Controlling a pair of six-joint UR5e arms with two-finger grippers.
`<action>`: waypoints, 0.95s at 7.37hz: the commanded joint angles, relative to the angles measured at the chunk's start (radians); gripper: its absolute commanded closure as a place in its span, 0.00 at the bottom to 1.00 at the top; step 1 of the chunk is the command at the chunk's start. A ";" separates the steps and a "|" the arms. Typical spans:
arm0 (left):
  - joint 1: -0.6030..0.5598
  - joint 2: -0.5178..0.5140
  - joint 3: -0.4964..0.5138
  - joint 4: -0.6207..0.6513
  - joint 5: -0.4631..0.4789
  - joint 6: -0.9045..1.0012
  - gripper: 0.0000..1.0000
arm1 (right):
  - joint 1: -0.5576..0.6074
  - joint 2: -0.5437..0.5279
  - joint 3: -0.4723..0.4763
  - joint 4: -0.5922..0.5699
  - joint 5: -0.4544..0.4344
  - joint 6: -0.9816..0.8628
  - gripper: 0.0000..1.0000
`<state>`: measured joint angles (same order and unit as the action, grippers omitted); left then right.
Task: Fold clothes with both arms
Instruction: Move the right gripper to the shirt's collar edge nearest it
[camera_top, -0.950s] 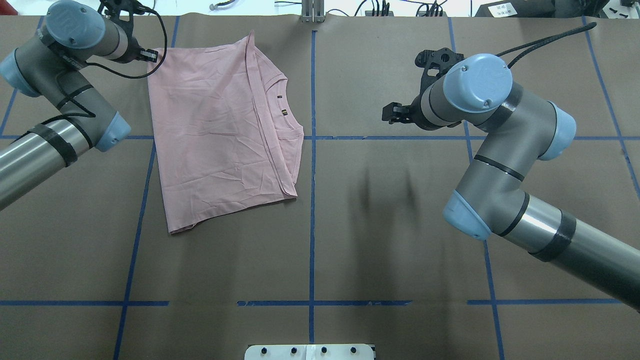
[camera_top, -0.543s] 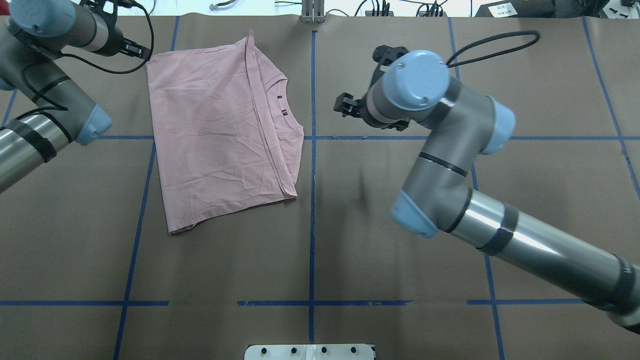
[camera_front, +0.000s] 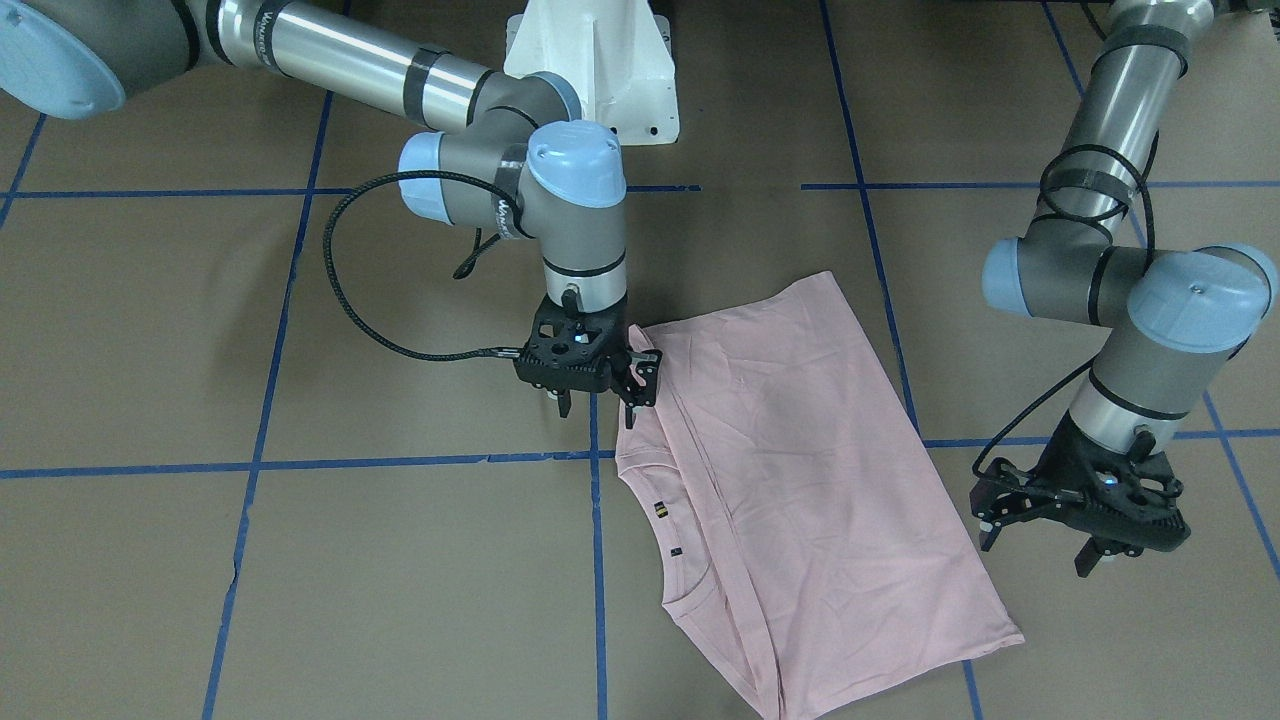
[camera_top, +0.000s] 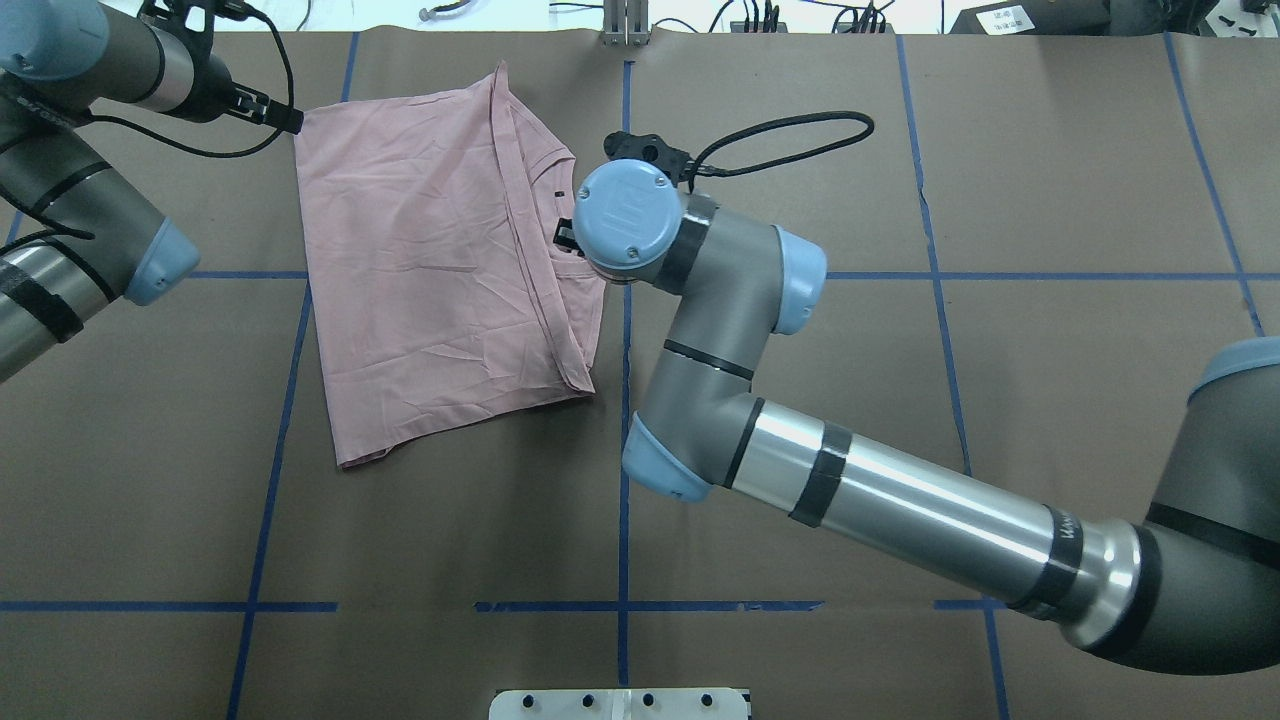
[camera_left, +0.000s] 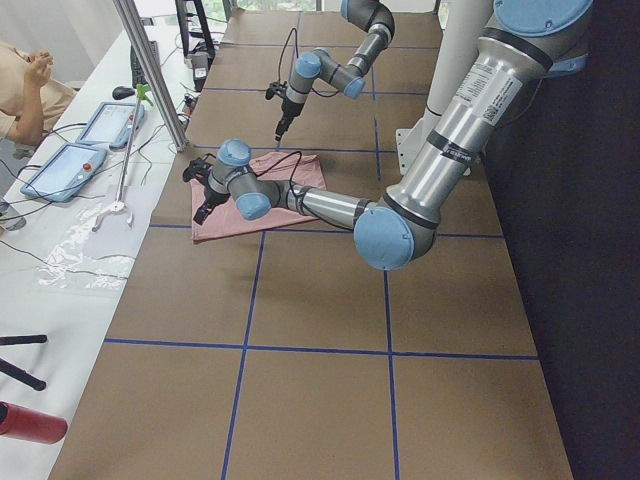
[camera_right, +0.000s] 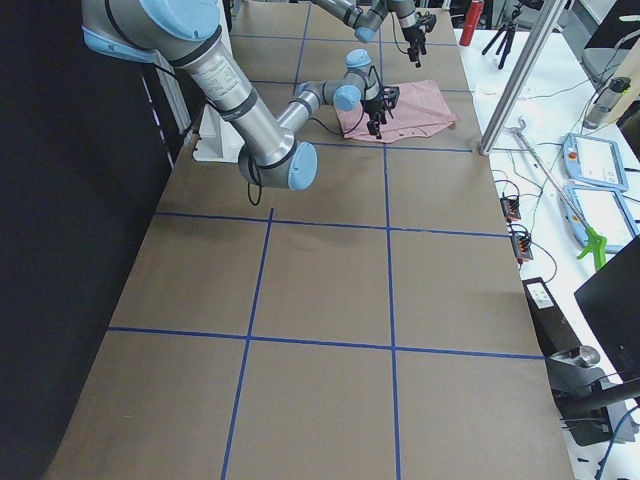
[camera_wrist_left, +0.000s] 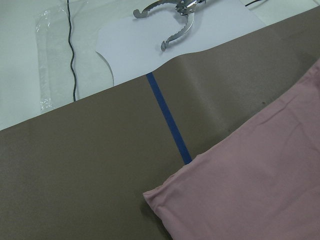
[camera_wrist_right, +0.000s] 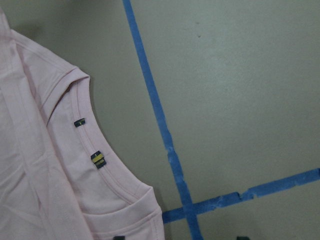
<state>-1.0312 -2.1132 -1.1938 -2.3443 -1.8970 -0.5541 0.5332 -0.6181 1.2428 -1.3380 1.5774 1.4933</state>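
The T-shirt's folded piece (camera_front: 733, 558) is lying flat next to the T-shirt's collar. The T-shirt will slide along in one piece with its layers together when I pull its corners.
The pale pink T-shirt (camera_top: 430, 260) lies folded and flat on the brown table, plain side up, with no print showing. Its ribbed collar (camera_front: 672, 590) with small dark tags points toward the table's middle. My right gripper (camera_front: 597, 400) is open and hovers just over the shirt's edge beside the collar; from overhead its wrist hides it. The right wrist view shows the collar (camera_wrist_right: 107, 172) and bare table. My left gripper (camera_front: 1035, 550) is open and empty beside the shirt's far corner (camera_wrist_left: 165, 197), apart from it; it also shows in the overhead view (camera_top: 280, 113).
Blue tape lines (camera_top: 625, 420) grid the table. The white pedestal base (camera_front: 600, 70) stands at the robot's side. A metal post (camera_top: 625, 25) and cables line the far edge. Metal tongs (camera_wrist_left: 172, 22) lie on the white bench beyond. An operator (camera_left: 30, 90) sits by tablets.
My right arm has swept left across the table, from well right of the centre line to the shirt's collar. My left arm has drawn back a little, its gripper still by the far corner.
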 joint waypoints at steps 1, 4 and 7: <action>0.005 0.001 -0.003 0.000 -0.001 -0.006 0.00 | -0.019 0.063 -0.113 0.000 -0.017 -0.011 0.30; 0.005 0.006 -0.004 -0.001 -0.001 -0.006 0.00 | -0.044 0.089 -0.169 0.005 -0.057 -0.013 0.41; 0.006 0.009 -0.010 -0.001 -0.001 -0.006 0.00 | -0.062 0.089 -0.180 0.009 -0.068 -0.014 0.44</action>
<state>-1.0252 -2.1061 -1.2033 -2.3450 -1.8979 -0.5599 0.4765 -0.5296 1.0676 -1.3320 1.5139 1.4790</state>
